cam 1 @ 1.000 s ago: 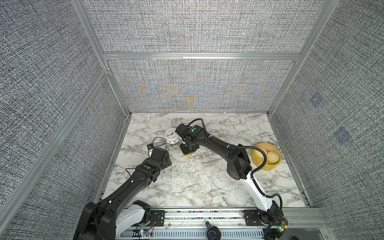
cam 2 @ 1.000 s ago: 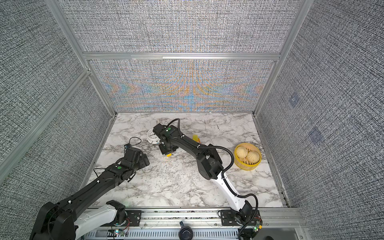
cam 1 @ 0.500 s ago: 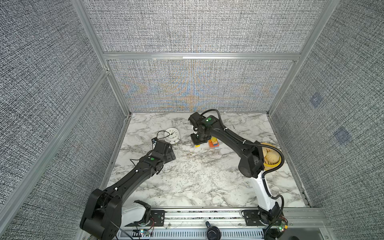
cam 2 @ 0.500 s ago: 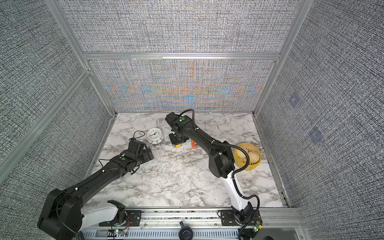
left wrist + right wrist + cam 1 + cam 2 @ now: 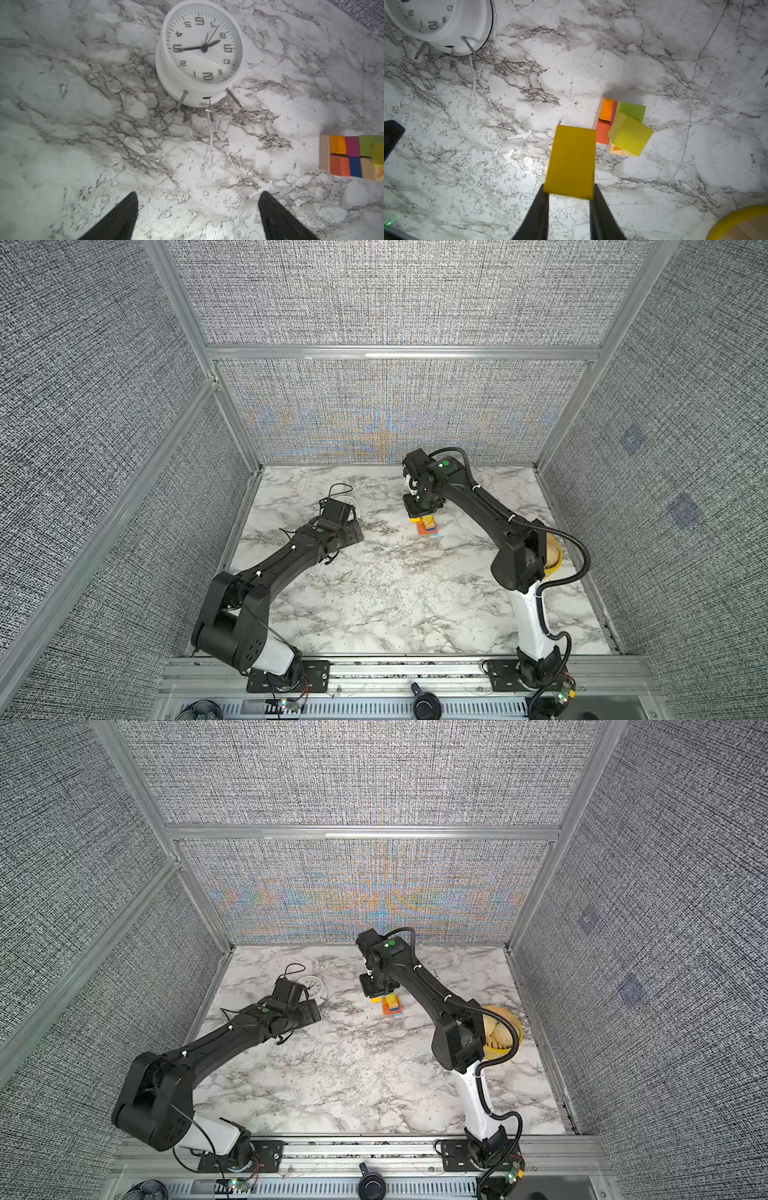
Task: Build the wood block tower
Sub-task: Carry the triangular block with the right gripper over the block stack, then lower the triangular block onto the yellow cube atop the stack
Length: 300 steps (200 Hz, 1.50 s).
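My right gripper should keep moving the yellow block [image 5: 570, 164], held by its near end, toward the tower's top [image 5: 632, 134], which stands clear, until the block rests there.
The tower [image 5: 623, 126] is a low stack of wood blocks: tan base, orange, magenta and blue pieces, a green block and a skewed lime-yellow block on top. It stands near the table's middle back in both top views [image 5: 428, 527] [image 5: 392, 1005] and at the edge of the left wrist view [image 5: 351, 158]. My right gripper [image 5: 569, 193] is shut on a yellow block [image 5: 572, 160], held above the table just left of the tower [image 5: 414, 520]. My left gripper [image 5: 197, 199] is open and empty, pointing at the clock.
A white round clock [image 5: 201, 52] lies face up left of the tower [image 5: 311, 985], close to my left gripper [image 5: 311, 1011]. A yellow bowl [image 5: 505, 1048] with tan pieces sits at the right, partly behind the right arm.
My right gripper has carried the yellow block from beside the clock rightward to the tower's side. The left arm has reached farther back toward the clock.
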Each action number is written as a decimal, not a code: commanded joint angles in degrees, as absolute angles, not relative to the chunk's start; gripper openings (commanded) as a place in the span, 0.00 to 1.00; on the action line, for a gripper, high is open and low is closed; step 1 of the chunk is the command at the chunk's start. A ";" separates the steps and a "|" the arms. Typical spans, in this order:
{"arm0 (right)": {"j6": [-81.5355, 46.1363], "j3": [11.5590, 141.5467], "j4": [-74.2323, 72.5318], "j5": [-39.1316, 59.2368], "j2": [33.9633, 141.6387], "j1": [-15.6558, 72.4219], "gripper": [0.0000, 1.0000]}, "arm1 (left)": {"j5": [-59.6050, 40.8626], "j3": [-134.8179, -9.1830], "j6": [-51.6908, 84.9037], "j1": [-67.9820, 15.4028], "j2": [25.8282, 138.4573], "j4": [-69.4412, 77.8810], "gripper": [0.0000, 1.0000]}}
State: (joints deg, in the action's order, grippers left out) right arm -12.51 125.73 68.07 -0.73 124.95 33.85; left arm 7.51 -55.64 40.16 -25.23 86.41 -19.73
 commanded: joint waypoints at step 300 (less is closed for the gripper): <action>-11.43 128.52 70.77 1.41 129.54 26.48 0.22 | 1.76 -67.51 38.67 -25.24 99.24 -20.57 0.91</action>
State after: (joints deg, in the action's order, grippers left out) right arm -11.70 128.14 70.26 0.95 129.19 26.48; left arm 1.52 -67.29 39.03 -25.26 98.89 -19.90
